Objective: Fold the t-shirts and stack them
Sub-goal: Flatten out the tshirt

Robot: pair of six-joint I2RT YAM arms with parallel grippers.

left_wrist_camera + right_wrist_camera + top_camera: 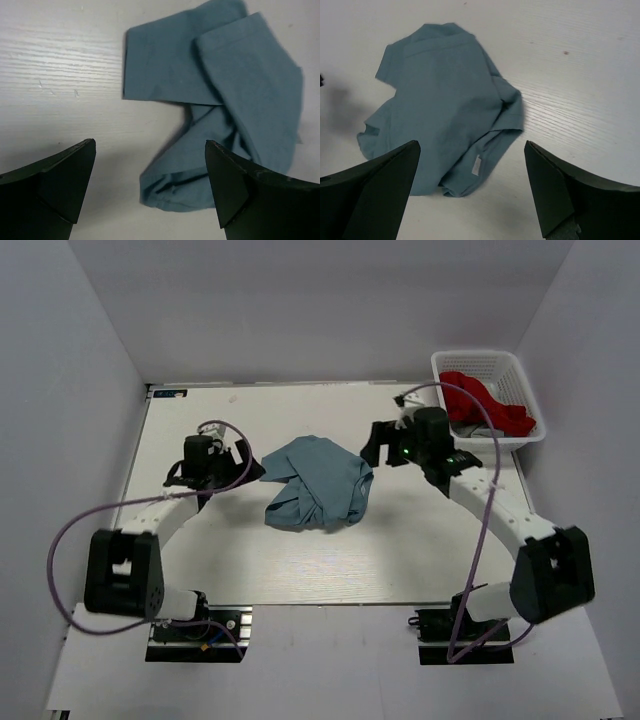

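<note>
The grey-blue t-shirt [322, 476] will open up into a much wider sheet when I lift and spread it, because folded layers [358, 504] show underneath the top one.
A crumpled grey-blue t-shirt [315, 483] lies bunched in the middle of the white table [330, 570]. My left gripper [243, 459] hovers just left of it, jaws wide open and holding nothing. In the left wrist view the t-shirt [220, 95] fills the upper right, a sleeve hem lying between and ahead of the left gripper [150, 185]. My right gripper [375, 445] is open too, at the shirt's upper right. The right wrist view shows the t-shirt [445, 110] ahead of the right gripper [472, 190], a small white label on its near edge.
A white lattice basket [523, 376] stands at the back right corner, holding a red garment [485, 402]. White walls enclose the table on three sides. Purple cables loop from both arms toward their bases at the near edge.
</note>
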